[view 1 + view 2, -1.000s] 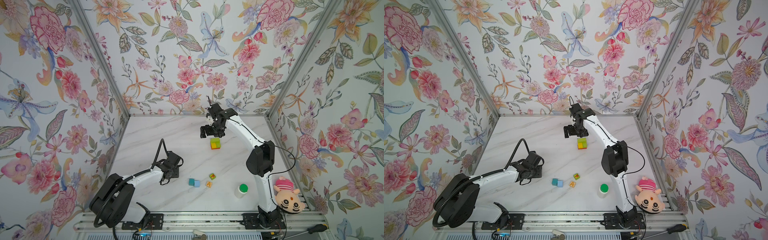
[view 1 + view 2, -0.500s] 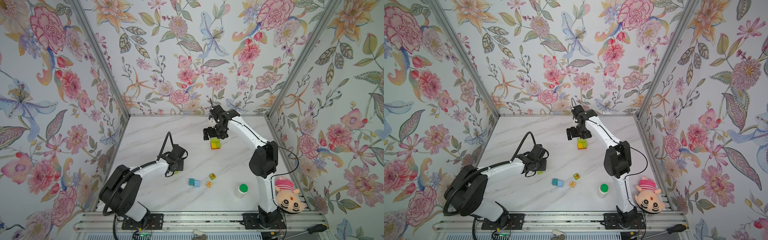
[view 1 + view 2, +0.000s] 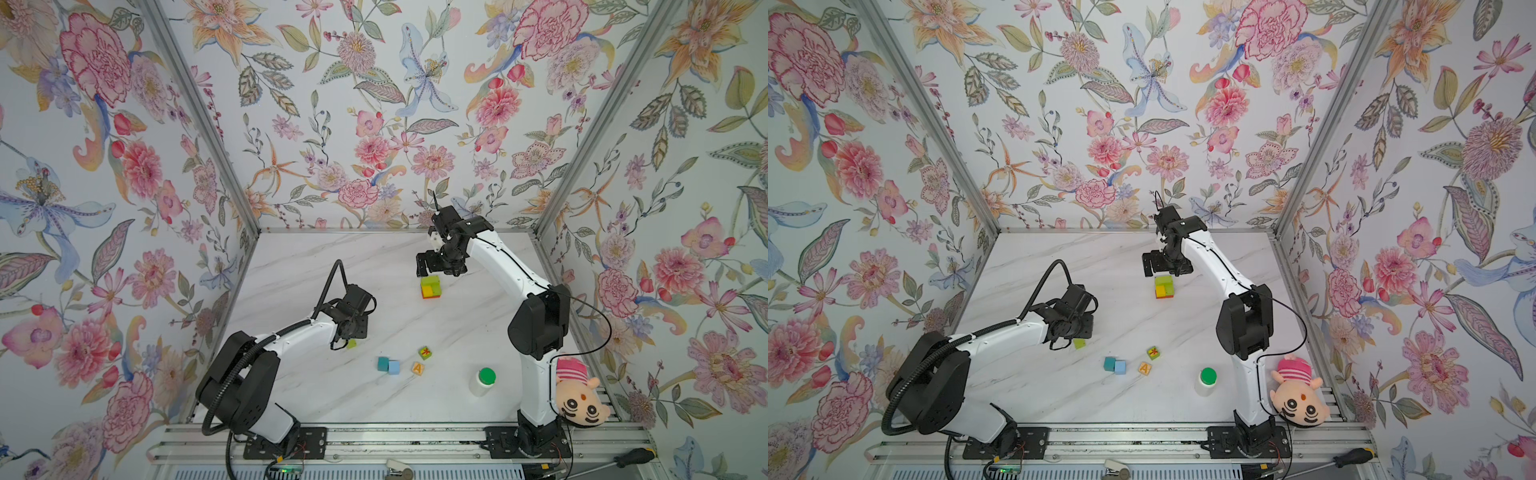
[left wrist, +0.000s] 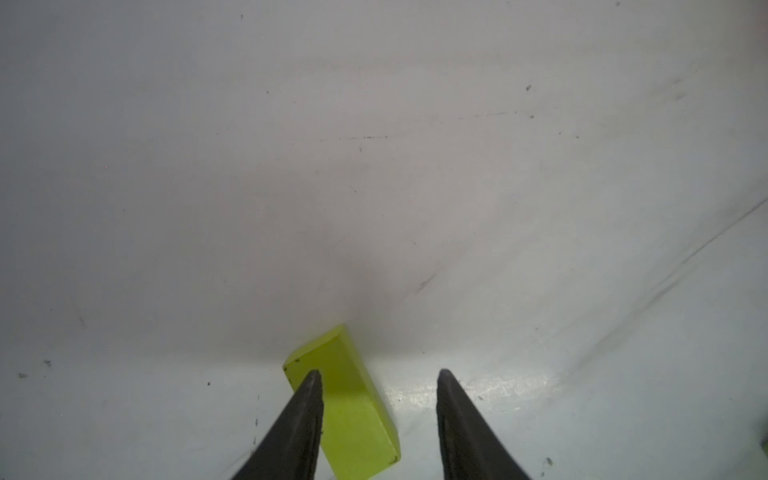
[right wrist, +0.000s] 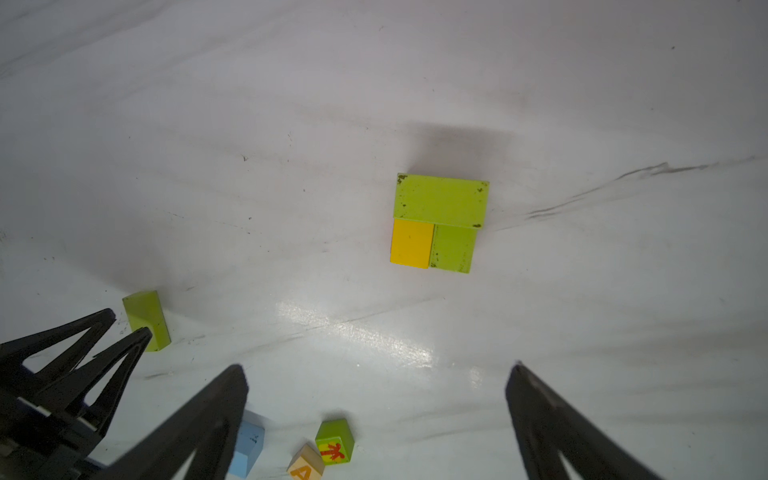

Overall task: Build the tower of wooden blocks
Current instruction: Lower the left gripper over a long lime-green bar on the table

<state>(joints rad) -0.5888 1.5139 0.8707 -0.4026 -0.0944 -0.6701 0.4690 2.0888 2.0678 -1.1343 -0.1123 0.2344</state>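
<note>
The lime block [image 4: 349,412] is lying crooked, and a finger of my left gripper is over its edge. I should open wider, straddle the block and put it closer to the tower.
The tower [image 3: 430,286] [image 3: 1164,286] stands at mid-table: red at the bottom, then yellow and lime, with a lime oblong on its far half [image 5: 440,199]. My right gripper [image 5: 378,368] [image 3: 436,271] hangs open just behind and above it, holding nothing. A loose lime block [image 4: 353,407] [image 3: 352,343] lies flat on the table. My left gripper [image 4: 378,372] is over it with fingers apart: one finger overlaps the block's edge, and table shows between the block and the other finger. Teal [image 3: 382,363], light-blue [image 3: 393,367], green red-marked [image 3: 424,353] and tan "A" [image 3: 417,368] cubes lie loose near the front.
A white bottle with a green cap [image 3: 482,380] stands front right. A plush doll [image 3: 579,395] lies against the right arm's base. A screwdriver [image 3: 631,457] rests on the front rail. Flowered walls close in the left, back and right sides.
My left arm has reached farther back over the table and shifted slightly, and the lime block now shows beside its gripper. The right gripper has shifted slightly right, still open.
</note>
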